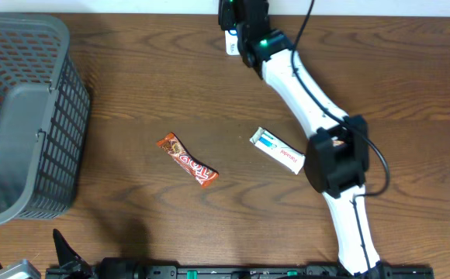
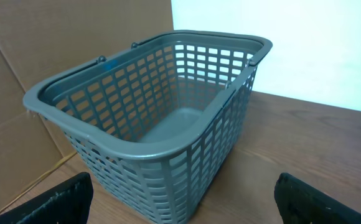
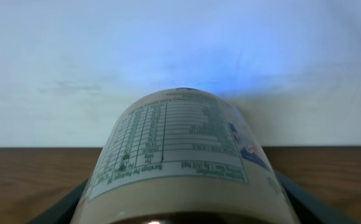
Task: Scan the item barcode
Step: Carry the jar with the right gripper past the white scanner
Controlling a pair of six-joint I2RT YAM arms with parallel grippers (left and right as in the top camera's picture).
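Note:
The bottle point(image 3: 179, 155) sits snug between my right gripper's fingers and the table side opposite the basket is clear, so I keep carrying it until it stands there.
The item is a cream-coloured bottle point(image 3: 177, 162) with a printed nutrition label, lying sideways and filling the lower half of the right wrist view. My right gripper point(image 3: 180, 208) is shut on it, a dark finger showing at each side of it. From overhead, that gripper point(image 1: 239, 31) is at the table's far edge, with a white bit of the scanner point(image 1: 230, 43) showing beside it. No barcode shows on the visible side. My left gripper point(image 2: 183, 208) is open and holds nothing, near the front left corner point(image 1: 64, 252).
A grey plastic basket point(image 1: 23, 116) stands at the left, right in front of the left gripper point(image 2: 149, 149). An orange snack bar point(image 1: 188, 160) and a white packet point(image 1: 278, 150) lie mid-table. A white wall point(image 3: 180, 56) with a faint blue glow faces the bottle.

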